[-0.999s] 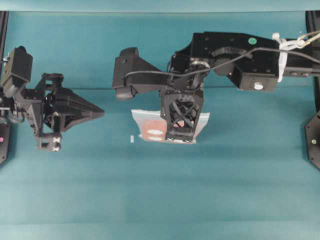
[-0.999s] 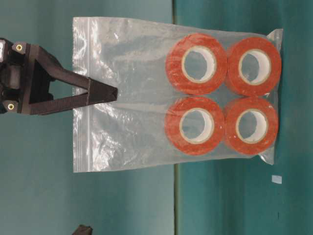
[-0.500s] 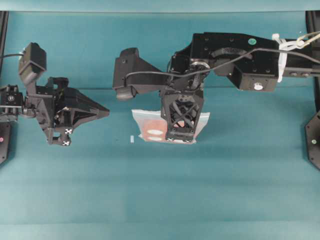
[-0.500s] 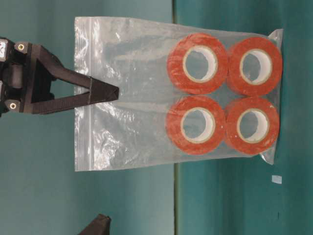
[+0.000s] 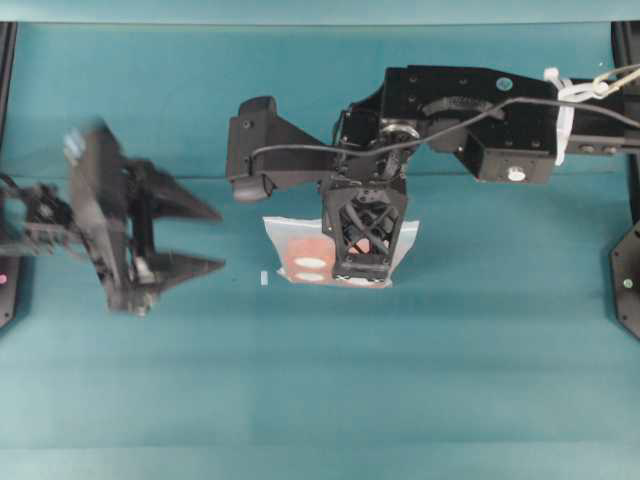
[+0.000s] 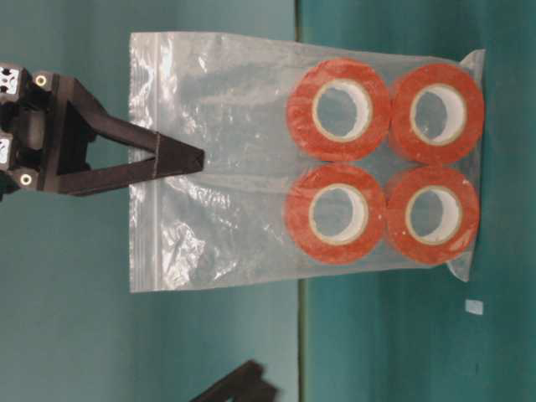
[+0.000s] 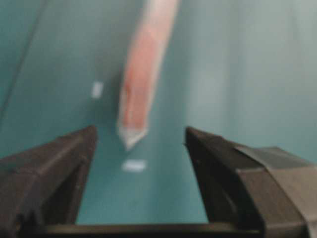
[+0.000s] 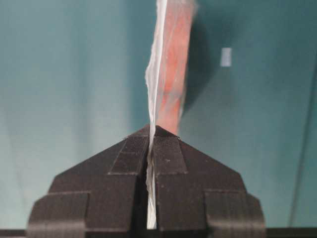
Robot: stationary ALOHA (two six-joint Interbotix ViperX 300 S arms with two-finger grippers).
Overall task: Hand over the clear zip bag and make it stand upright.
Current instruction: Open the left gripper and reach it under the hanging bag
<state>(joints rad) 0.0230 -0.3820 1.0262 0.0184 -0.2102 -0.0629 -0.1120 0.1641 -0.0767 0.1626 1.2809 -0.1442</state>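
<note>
Only thin plastic [image 5: 407, 236] rises above the orange-red tape rolls, so the clear zip bag's top [image 5: 285, 223] will lean over when my left gripper alone holds it.
The clear zip bag [image 6: 226, 151] holds four orange-red tape rolls [image 6: 339, 109] at its lower end. It hangs vertically with its bottom at the teal table [image 6: 402, 335]. My right gripper [image 6: 197, 157] is shut on the bag just inside its zip strip, and the right wrist view [image 8: 151, 130] shows the plastic pinched between the pads. From overhead, the right gripper [image 5: 360, 270] points straight down over the bag [image 5: 290, 245]. My left gripper [image 5: 218, 238] is open and empty, left of the bag and apart from it. The left wrist view [image 7: 141, 139] shows the bag [image 7: 141, 84] edge-on ahead.
A small white scrap [image 5: 264, 278] lies on the table just left of the bag, and it also shows in the left wrist view [image 7: 133, 165]. The right arm's body [image 5: 460, 110] spans the upper right. Black frame posts [image 5: 625, 270] stand at both side edges.
My left gripper has rolled, opened its jaws wide and come a little closer to the bag. The right gripper and bag have stayed almost still.
</note>
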